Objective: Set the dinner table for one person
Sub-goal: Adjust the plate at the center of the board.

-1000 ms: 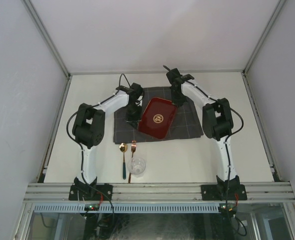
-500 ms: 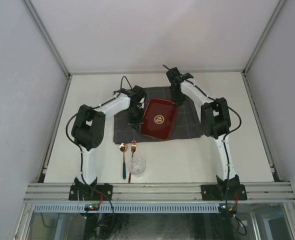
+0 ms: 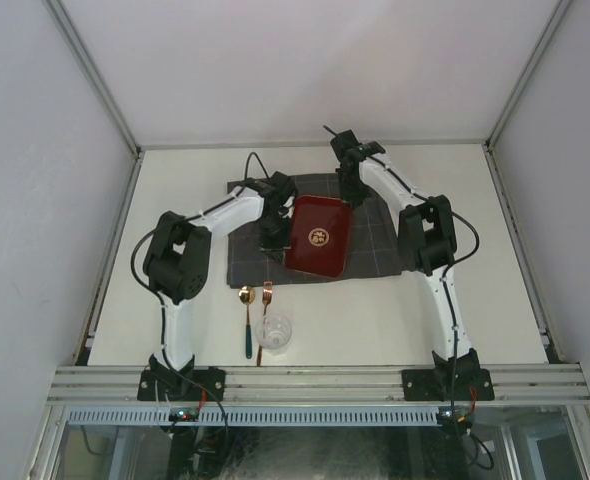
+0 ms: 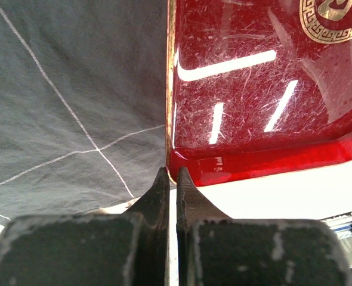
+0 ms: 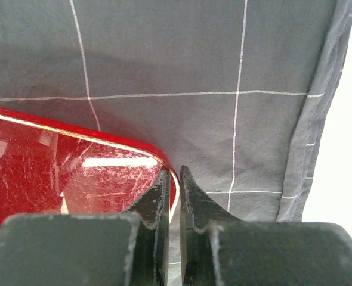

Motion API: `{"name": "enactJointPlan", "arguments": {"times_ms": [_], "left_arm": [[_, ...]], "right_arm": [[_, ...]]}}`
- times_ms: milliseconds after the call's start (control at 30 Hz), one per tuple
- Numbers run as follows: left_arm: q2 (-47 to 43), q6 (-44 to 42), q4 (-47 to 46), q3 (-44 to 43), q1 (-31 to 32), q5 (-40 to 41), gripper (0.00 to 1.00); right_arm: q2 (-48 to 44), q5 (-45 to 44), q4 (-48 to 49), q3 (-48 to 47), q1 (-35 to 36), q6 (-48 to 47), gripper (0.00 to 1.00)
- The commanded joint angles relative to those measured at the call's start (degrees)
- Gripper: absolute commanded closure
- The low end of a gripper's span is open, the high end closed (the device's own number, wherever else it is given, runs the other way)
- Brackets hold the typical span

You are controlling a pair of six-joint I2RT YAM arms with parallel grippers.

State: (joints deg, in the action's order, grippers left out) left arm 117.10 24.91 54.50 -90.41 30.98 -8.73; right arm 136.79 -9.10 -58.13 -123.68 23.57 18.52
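Note:
The red tray (image 3: 318,237) slants against the grey cloth's lines, so my left gripper should swing the tray's near corner (image 3: 288,266) round until square while my right gripper steadies the tray's far corner.
A red rectangular tray (image 3: 319,237) with a gold emblem sits over the dark grey checked cloth (image 3: 375,250) on the off-white dinner table (image 3: 395,320). My left gripper (image 3: 275,238) is shut on the tray's left rim; the left wrist view shows its jaws (image 4: 171,174) pinching the thin gold-edged rim of the tray (image 4: 259,89). My right gripper (image 3: 350,197) is shut on the tray's far right corner; the right wrist view shows its jaws (image 5: 175,177) either side of that corner of the tray (image 5: 62,170). I cannot tell whether the tray is lifted or resting.
A gold spoon with a dark handle (image 3: 247,322), a copper fork (image 3: 265,318) and a clear glass (image 3: 273,333) lie on the table near its front edge, left of centre. Cloth (image 4: 74,107) (image 5: 224,59) surrounds the tray. An aluminium rail (image 3: 315,380) borders the near edge.
The tray has turned with both grippers on it, from skewed to nearly square with the cloth. The left gripper has moved right and the right gripper slightly farther away.

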Motion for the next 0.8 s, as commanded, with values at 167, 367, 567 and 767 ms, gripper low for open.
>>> {"name": "enactJointPlan", "arguments": {"times_ms": [167,367,567,767], "left_arm": [[-3.63,-0.09,-6.56,-3.25,4.09,-5.71,1.0],[-2.55,0.14,-6.62,-3.85,5.92,-6.47,1.0],[-1.45,0.32,-7.14,-3.73,7.65,-7.15,1.0],[-1.78,0.61,-8.58,-2.68,7.95,-4.75,1.0]], "right_arm": [[0.7,7.69,-0.75,-7.84,2.88,0.41,1.0],[1.18,9.88,-0.17,-7.81,3.25,-0.6,1.0],[2.68,12.32,-0.24,-8.42,3.72,-0.77,1.0],[4.83,12.84,-1.87,-10.03,4.01,-0.88,1.0]]}}
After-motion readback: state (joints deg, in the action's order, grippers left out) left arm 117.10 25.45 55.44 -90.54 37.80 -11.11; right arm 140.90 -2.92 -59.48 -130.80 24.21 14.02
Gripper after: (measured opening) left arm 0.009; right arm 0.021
